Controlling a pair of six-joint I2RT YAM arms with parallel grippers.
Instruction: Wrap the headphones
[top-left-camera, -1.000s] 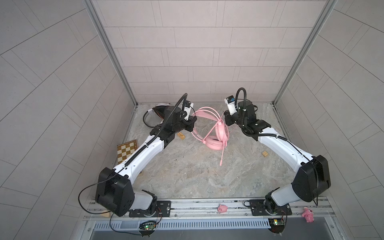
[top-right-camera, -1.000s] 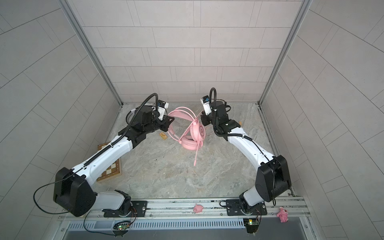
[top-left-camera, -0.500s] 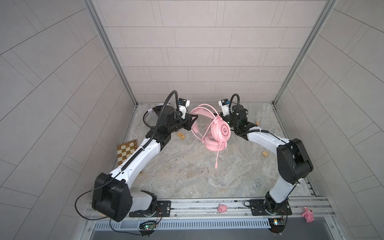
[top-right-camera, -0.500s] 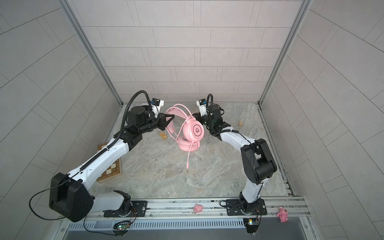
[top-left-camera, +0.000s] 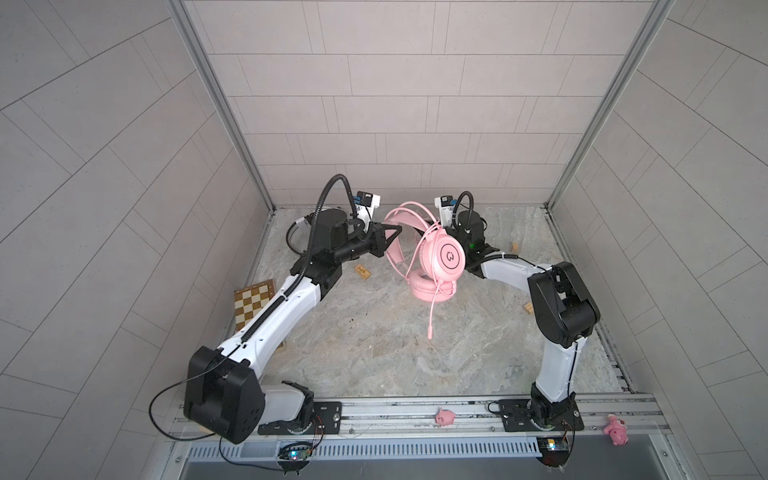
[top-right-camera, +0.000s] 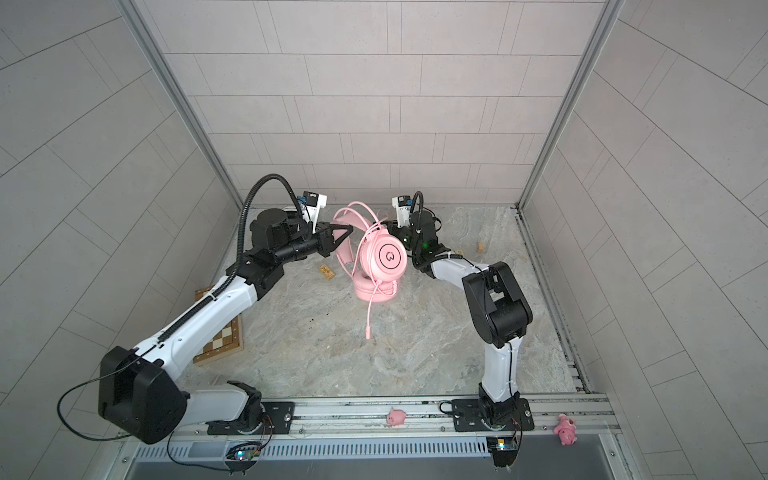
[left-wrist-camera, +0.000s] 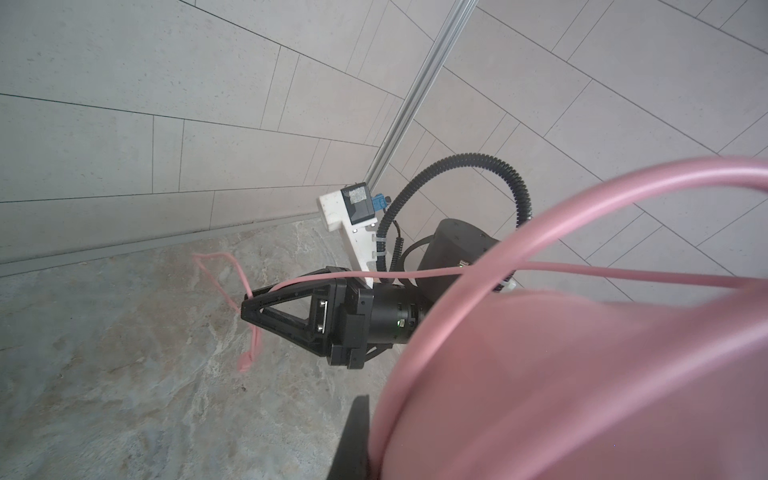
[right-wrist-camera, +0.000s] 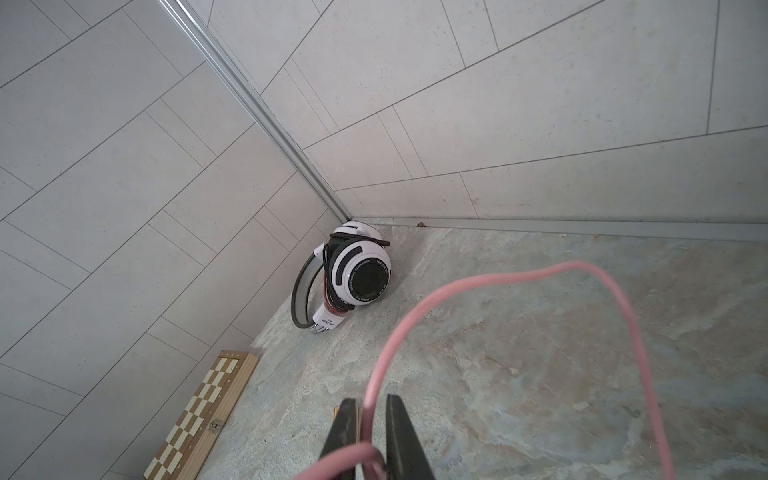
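Observation:
The cable is behind the pink headphones and the low earcup (top-left-camera: 432, 288) is near the tabletop. Next, my left gripper lifts the headphones before my right gripper passes underneath.
The pink headphones (top-left-camera: 444, 257) (top-right-camera: 388, 257) hang tilted at the back middle, one earcup facing up and the other low by the tabletop. My left gripper (top-left-camera: 398, 229) (top-right-camera: 350, 227) is shut on their pink headband (left-wrist-camera: 582, 374), and one finger (left-wrist-camera: 357, 436) shows beside it. My right gripper (left-wrist-camera: 246, 305) (right-wrist-camera: 370, 401) is shut on the pink cable (right-wrist-camera: 457, 286), which loops out from between its jaws. In both top views the raised earcup hides the right fingertips. The white-and-black headphones (right-wrist-camera: 353, 274) lie in the back left corner, apart from both grippers.
A folded chessboard (top-left-camera: 253, 299) (right-wrist-camera: 199, 415) lies along the left wall. Small wooden blocks (top-left-camera: 362, 272) (top-left-camera: 528, 308) are scattered on the stone tabletop. Two pink pig toys (top-left-camera: 444, 417) (top-left-camera: 617, 434) sit on the front rail. Tiled walls close in three sides.
Over the last second the pink headphones were raised and turned so one earcup faces up. The right arm folded in, its elbow swinging toward the middle. The left gripper kept its hold.

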